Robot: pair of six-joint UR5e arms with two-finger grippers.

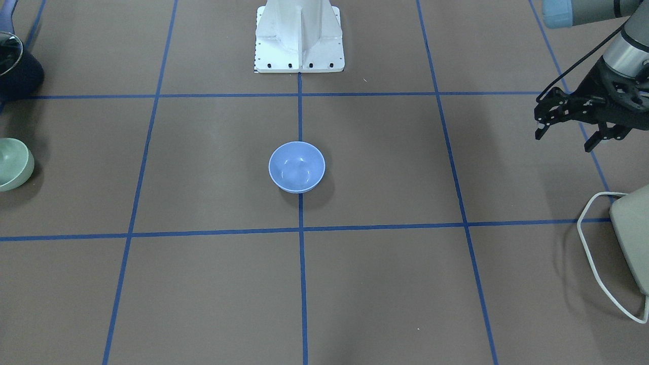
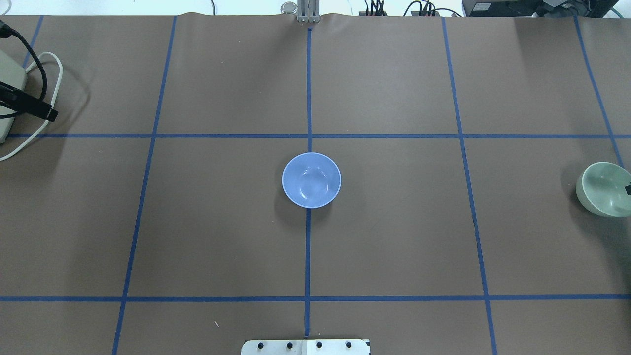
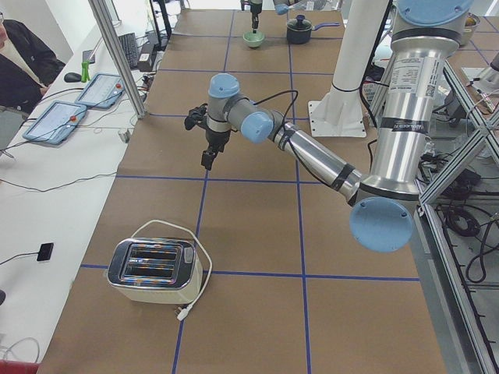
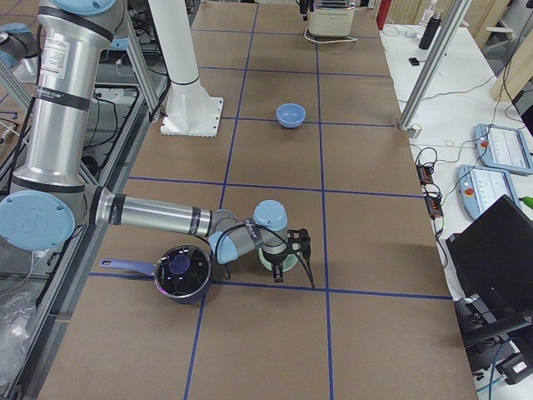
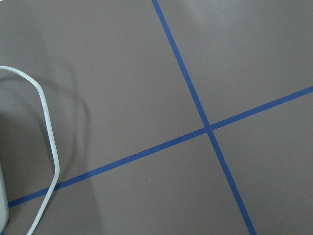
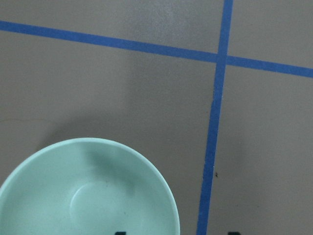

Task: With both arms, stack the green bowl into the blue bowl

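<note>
I am going to lower the green bowl (image 1: 13, 164) in, and its rim should then stay above the blue bowl's rim (image 1: 297, 142), because both bowls' openings look about equally wide.
The blue bowl (image 1: 296, 167) stands upright and empty at the middle of the table, also in the overhead view (image 2: 311, 180). The green bowl (image 2: 605, 190) sits near the table's end on my right, at the left edge of the front view (image 1: 12, 163). My right gripper (image 4: 287, 252) hovers over it, open. In the right wrist view one fingertip (image 6: 234, 233) shows outside the green bowl's (image 6: 88, 196) rim and the other inside it. My left gripper (image 1: 564, 137) is open and empty, held above the table near the toaster, far from both bowls.
A toaster (image 3: 152, 269) with a white cord (image 1: 590, 238) stands at the table's end on my left. A dark pot with a glass lid (image 4: 183, 273) sits close beside the green bowl. The white base pedestal (image 1: 299, 35) is at the robot's edge.
</note>
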